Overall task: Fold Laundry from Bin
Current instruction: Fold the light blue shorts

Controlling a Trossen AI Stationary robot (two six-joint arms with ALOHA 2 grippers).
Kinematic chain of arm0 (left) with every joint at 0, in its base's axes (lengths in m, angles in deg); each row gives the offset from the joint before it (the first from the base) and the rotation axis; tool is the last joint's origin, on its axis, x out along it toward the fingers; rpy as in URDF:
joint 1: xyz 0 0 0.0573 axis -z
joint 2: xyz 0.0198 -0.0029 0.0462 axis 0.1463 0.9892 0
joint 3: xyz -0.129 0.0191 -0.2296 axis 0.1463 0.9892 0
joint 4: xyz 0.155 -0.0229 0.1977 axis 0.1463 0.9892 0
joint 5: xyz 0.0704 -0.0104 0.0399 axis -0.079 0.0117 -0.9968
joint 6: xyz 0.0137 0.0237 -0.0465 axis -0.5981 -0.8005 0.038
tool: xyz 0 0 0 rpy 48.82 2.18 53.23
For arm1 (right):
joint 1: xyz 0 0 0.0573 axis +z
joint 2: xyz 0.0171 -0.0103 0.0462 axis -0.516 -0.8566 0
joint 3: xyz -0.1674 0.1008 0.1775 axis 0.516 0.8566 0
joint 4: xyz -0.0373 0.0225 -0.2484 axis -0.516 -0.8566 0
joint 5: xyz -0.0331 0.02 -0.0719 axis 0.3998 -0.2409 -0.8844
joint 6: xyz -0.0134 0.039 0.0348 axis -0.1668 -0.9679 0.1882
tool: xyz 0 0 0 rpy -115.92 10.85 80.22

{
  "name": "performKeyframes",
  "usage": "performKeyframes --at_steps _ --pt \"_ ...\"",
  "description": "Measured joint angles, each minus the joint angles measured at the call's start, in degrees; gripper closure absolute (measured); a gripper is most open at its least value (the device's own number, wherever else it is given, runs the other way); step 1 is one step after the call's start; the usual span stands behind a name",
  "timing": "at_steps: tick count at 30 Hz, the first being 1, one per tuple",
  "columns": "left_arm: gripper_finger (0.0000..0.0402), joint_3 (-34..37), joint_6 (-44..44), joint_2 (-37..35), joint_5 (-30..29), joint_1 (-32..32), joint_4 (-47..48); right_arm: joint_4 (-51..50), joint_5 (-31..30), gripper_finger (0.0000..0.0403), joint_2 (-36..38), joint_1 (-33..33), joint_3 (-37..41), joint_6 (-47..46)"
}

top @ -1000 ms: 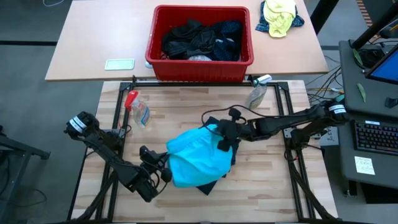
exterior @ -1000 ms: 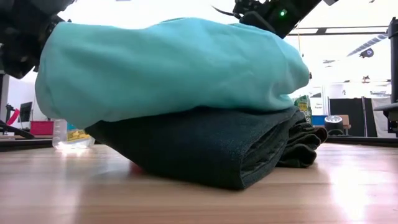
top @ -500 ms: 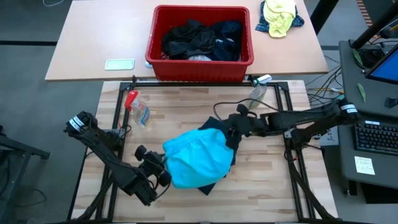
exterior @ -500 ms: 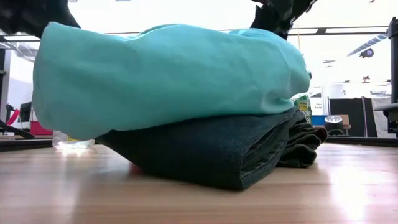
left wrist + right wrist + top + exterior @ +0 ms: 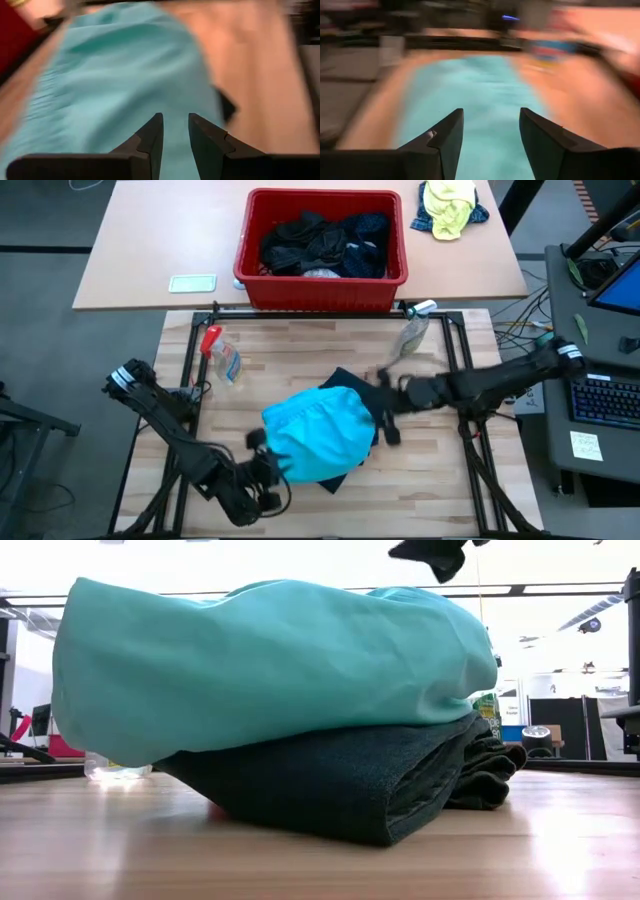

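Note:
The turquoise garment puffs up (image 5: 270, 660) and sticks out past the dark garment. Next, my right gripper moves back over it, closes and pushes the turquoise top (image 5: 340, 405) down flat.
A folded turquoise garment (image 5: 318, 435) (image 5: 270, 660) lies on top of a folded dark garment (image 5: 340, 785) (image 5: 338, 477), which rests on the wooden table (image 5: 280, 350). My left gripper (image 5: 268, 468) (image 5: 175, 120) stands at the stack's near left corner, slightly open with nothing between its fingers. My right gripper (image 5: 386, 418) (image 5: 491, 117) hovers open just off the stack's right side, above table height (image 5: 430, 552). The red bin (image 5: 320, 285) on the far table holds more dark laundry (image 5: 320, 242).
A spray bottle (image 5: 222, 358) stands on the table's far left and a clear bottle (image 5: 412, 332) on its far right. A yellow-and-blue cloth bundle (image 5: 450, 205) and a small card (image 5: 192, 282) sit on the far table. Bare wood shows around the stack.
My right gripper has drawn back off the turquoise garment toward the table's right edge and has risen. My left gripper has moved toward the near edge, away from the garment's left end. That end has sunk and the garment now lies on the dark one.

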Motion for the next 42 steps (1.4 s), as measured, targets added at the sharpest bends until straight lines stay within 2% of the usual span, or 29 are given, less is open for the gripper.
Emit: performKeyframes --at_steps 3,7,12,15,18,22,26,29,31,36,42 --pt "0.0326 7.6 -8.7 0.0 3.1 0.0 -17.8 14.1 9.8 0.0244 -4.2 2.4 6.7 5.1" --pt "0.0326 16.7 -9.8 0.0 3.4 -0.6 -30.7 28.9 10.0 0.0278 -12.2 3.7 12.1 7.8" --pt "0.0326 24.6 -3.5 0.0 3.8 -1.0 -33.7 25.1 1.0 0.0332 -19.0 2.6 12.4 9.9" --pt "0.0326 28.2 1.2 0.0 6.1 -1.0 -33.3 19.3 -3.7 0.0363 -19.1 1.7 12.3 9.2" --pt "0.0326 29.9 4.1 0.0 8.3 -1.1 -33.6 13.6 -5.8 0.0386 -16.7 1.1 12.2 7.5" --pt "0.0326 29.3 4.0 0.0 10.2 -0.9 -32.0 6.9 -6.4 0.0393 -10.6 1.1 12.3 4.7" --pt "0.0326 24.3 2.2 0.0 12.3 -0.9 -26.4 2.7 -6.7 0.0394 -2.4 1.2 12.3 -1.9" --pt "0.0326 19.0 -1.4 0.0 11.5 -0.9 -21.6 4.5 -7.2 0.0394 1.8 1.2 12.4 -6.0" --pt "0.0326 16.2 -6.1 0.0 8.5 -1.3 -19.9 8.0 -9.7 0.0394 2.6 1.6 12.4 -7.0" --pt "0.0326 13.5 -17.3 0.0 2.1 -4.8 -19.8 23.3 -16.9 0.0394 -2.6 1.8 12.4 -6.3" --pt "0.0326 15.2 -17.4 0.7 2.9 -11.7 -20.6 40.8 -16.7 0.0394 -16.4 1.3 12.4 -1.3"
